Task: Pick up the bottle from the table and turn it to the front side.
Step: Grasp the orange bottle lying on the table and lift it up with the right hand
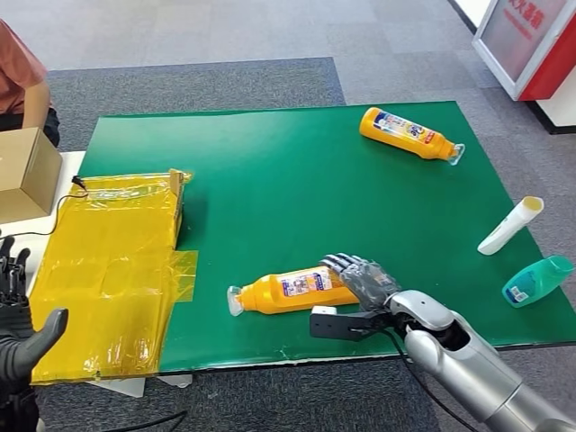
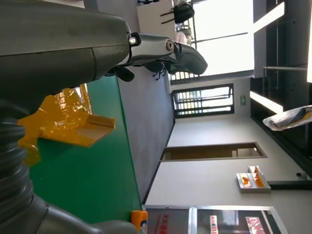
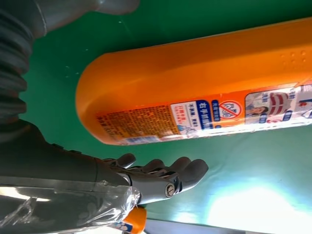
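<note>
The small-print label (image 1: 307,283) is facing up, so the robot should expect the orange bottle (image 1: 289,292) to keep its front label hidden underneath until the robot lifts the bottle.
An orange bottle (image 1: 292,291) lies on its side near the front edge of the green mat (image 1: 285,180), clear cap toward my left and its small-print label facing up. My right hand (image 1: 364,279) is at the bottle's base end, fingers spread over it. In the right wrist view the bottle (image 3: 206,92) lies between the thumb and the dark fingers (image 3: 162,178), with green mat showing on both sides, so nothing is gripped. My left hand (image 1: 21,346) hangs open off the table's front left corner, its fingers (image 2: 165,51) stretched out.
A second orange bottle (image 1: 408,133) lies at the back right of the mat. A white tube (image 1: 509,225) and a teal bottle (image 1: 536,279) sit at the right edge. Yellow plastic wrap (image 1: 109,270) covers the left side. A cardboard box (image 1: 23,171) and a person (image 1: 17,72) are far left.
</note>
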